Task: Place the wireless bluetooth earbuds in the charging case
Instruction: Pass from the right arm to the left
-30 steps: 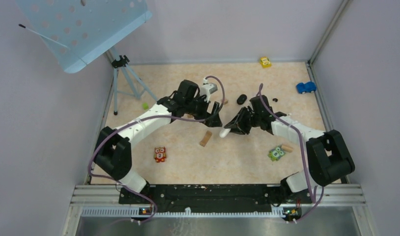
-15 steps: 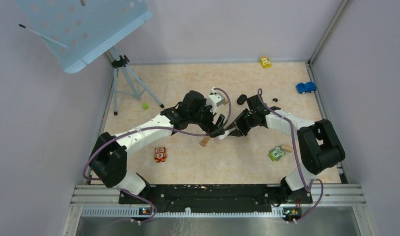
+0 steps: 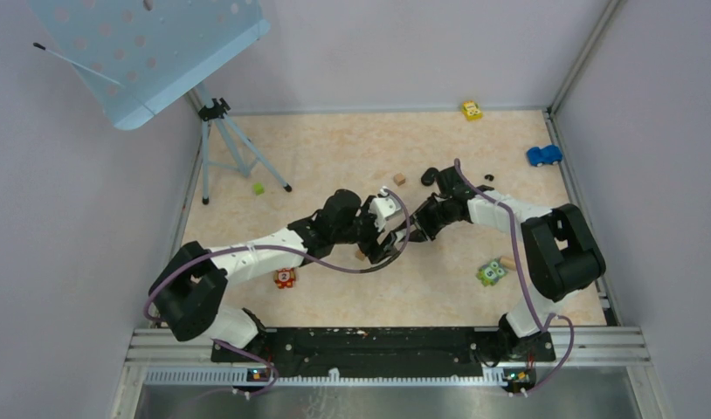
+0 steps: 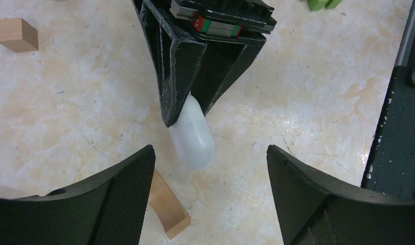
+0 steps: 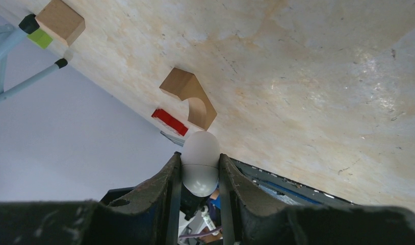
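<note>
The charging case (image 4: 192, 127) slants off-centre in front of the robot's open left gripper, so the left gripper should turn to line up with the case's loose end (image 4: 198, 156) and take it over.
The white, egg-shaped charging case (image 5: 199, 171), lid closed along a thin seam, is pinched between the fingers of my right gripper (image 5: 199, 158), which is shut on it. In the left wrist view the case (image 4: 193, 135) sticks out of those dark fingers, just above the table. My left gripper (image 4: 209, 150) stands open directly facing it, one finger on each side and neither touching. From above, the two grippers meet at mid-table, left (image 3: 387, 247) and right (image 3: 417, 227). A tiny black earbud (image 3: 489, 178) lies behind the right arm.
A wooden arch block (image 4: 167, 204) lies just under my left finger. A wooden cube (image 3: 399, 178) and a black oval object (image 3: 430, 175) sit further back. Owl toys (image 3: 285, 275) (image 3: 491, 272), toy cars (image 3: 543, 155) (image 3: 472, 110) and a tripod (image 3: 225, 144) stand around the edges.
My left arm has swung back toward my base and down, bringing its open jaws up to the case and narrowing them a little. My right arm has drawn in while keeping hold of the case.
</note>
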Motion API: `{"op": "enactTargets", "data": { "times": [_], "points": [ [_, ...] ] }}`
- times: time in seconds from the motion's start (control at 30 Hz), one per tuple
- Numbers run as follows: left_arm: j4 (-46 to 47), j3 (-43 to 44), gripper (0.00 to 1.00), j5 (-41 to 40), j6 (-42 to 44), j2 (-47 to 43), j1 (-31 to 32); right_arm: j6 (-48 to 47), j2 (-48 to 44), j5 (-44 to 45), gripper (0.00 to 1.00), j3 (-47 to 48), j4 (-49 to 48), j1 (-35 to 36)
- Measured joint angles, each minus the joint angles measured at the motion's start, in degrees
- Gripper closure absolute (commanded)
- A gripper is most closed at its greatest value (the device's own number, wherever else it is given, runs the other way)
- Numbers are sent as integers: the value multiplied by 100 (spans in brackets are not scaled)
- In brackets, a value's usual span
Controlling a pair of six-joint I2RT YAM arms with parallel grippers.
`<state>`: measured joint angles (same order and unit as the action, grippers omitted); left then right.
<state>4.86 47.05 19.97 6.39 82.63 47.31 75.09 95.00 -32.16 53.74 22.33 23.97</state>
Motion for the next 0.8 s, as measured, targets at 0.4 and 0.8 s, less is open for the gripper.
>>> {"op": "enactTargets", "data": {
  "times": [0.4, 0.8],
  "points": [
    [291, 2, 29, -116, 293, 289, 11, 79, 0, -208, 100, 2, -52, 0],
    [420, 2, 24, -470, 509, 295, 85, 208, 0, -302, 100, -7, -216, 0]
  ]
}}
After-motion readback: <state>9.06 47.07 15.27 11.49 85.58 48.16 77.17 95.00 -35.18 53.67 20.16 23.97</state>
